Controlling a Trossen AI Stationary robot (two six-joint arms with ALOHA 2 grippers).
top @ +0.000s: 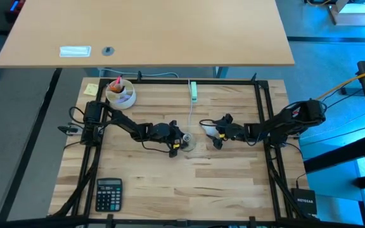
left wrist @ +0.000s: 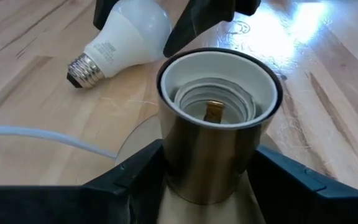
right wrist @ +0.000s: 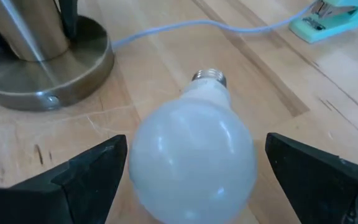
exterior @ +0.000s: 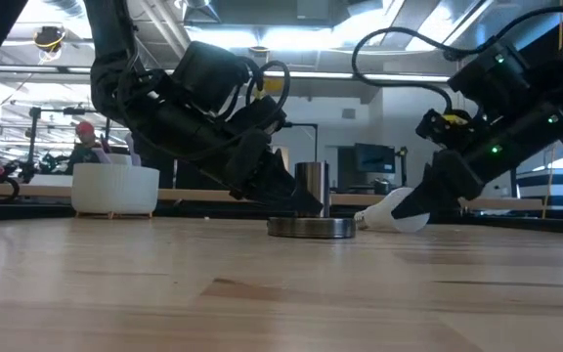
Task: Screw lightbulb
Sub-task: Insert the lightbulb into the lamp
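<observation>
The socket's upright metal tube (right wrist: 31, 28) looks wider than the screw base. I therefore expect the lightbulb (right wrist: 193, 160) to sink to its neck and stand once I lower it in.
The lightbulb (right wrist: 194, 152) lies on its side on the table, its screw base (left wrist: 82, 70) pointing toward the table's left. My right gripper (right wrist: 194, 177) is open. Its fingers (right wrist: 98, 168) stand on either side of the bulb's frosted head without touching it. Left of the bulb, a metal socket (left wrist: 213, 124) stands upright on its round base (exterior: 311, 227), with a thin white cord (right wrist: 185, 26) trailing toward the far side. My left gripper (top: 181, 140) is shut on the socket. My left gripper pinches the socket's upright metal tube (left wrist: 185, 168) between its two fingers, one on each side and low on the tube. The fingers come from the table's left, slanting slightly down. The socket stands upright, its open mouth up and its round base on the table.
A white bowl (top: 120, 94) with small items and a yellow note (top: 91, 89) sit at the back left. A teal stapler (top: 194, 92) is at the back middle and a calculator (top: 109, 193) at the front left. A black frame (top: 265, 114) borders the table.
</observation>
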